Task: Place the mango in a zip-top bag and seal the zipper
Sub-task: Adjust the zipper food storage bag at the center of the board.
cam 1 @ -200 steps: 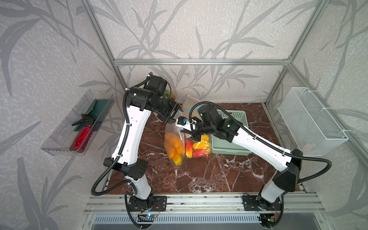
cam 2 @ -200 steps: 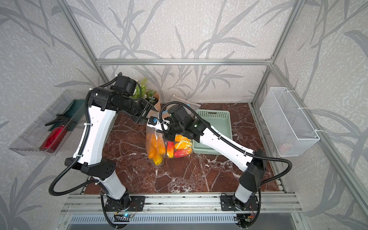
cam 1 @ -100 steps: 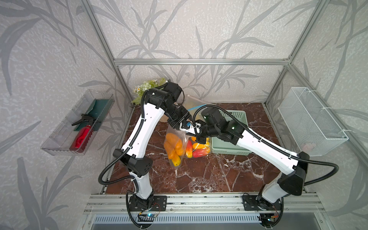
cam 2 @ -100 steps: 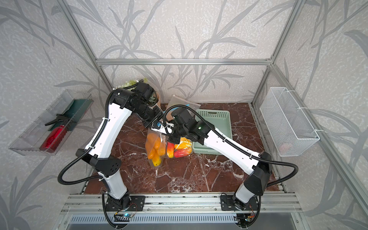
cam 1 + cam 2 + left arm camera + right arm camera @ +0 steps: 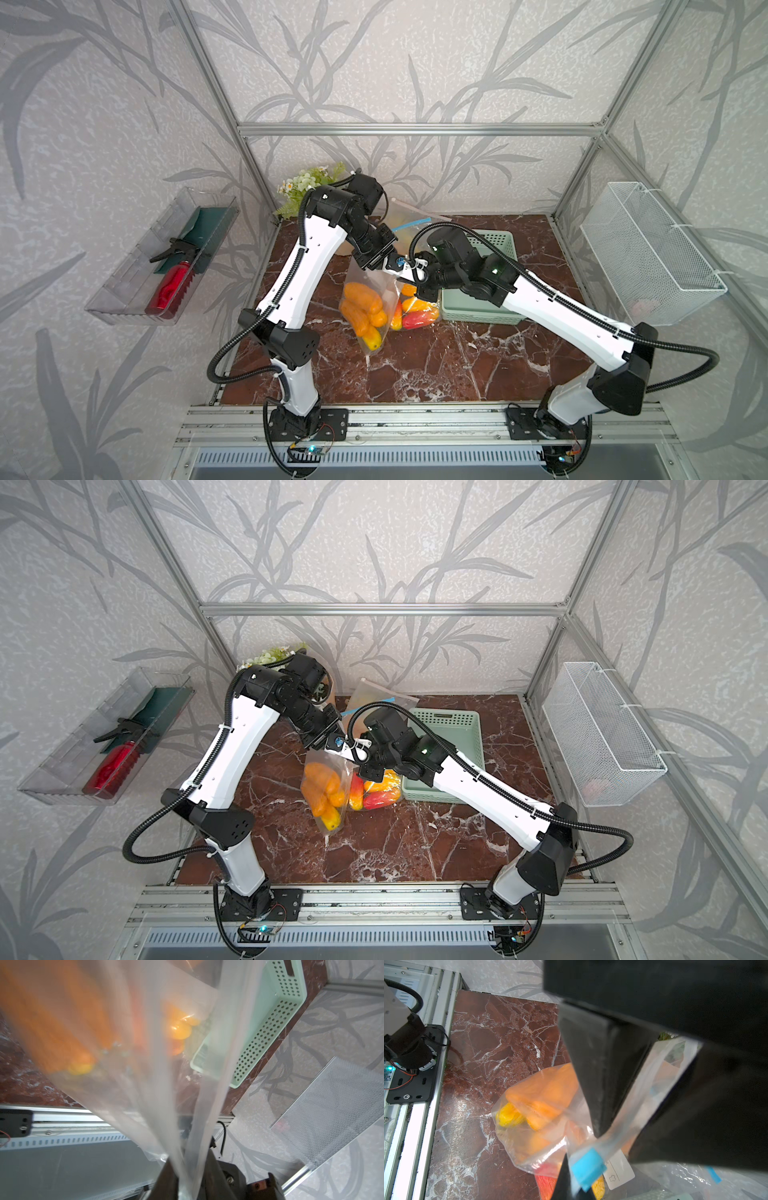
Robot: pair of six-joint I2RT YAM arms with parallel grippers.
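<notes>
My right gripper's fingers crowd the blue slider, so next my right gripper opens and takes the bag's top edge just behind it, clearing the slider for my left gripper.
A clear zip-top bag hangs over the marble table with several orange and yellow mangoes inside. My left gripper is open around the bag's top strip, and the plastic streams out from between its jaws. My right gripper is shut on the same top edge, right by the blue slider. The two grippers almost touch. The left gripper's black fingers fill much of the right wrist view.
More red and yellow mangoes lie beside a green perforated basket. A second clear bag leans at the back beside flowers. A wire basket hangs on the right wall, a clear tray on the left.
My left arm has swung in from the back left to the bag's top, and its jaws are still open, with the strip between them. The right gripper has kept its hold, shifting slightly right.
</notes>
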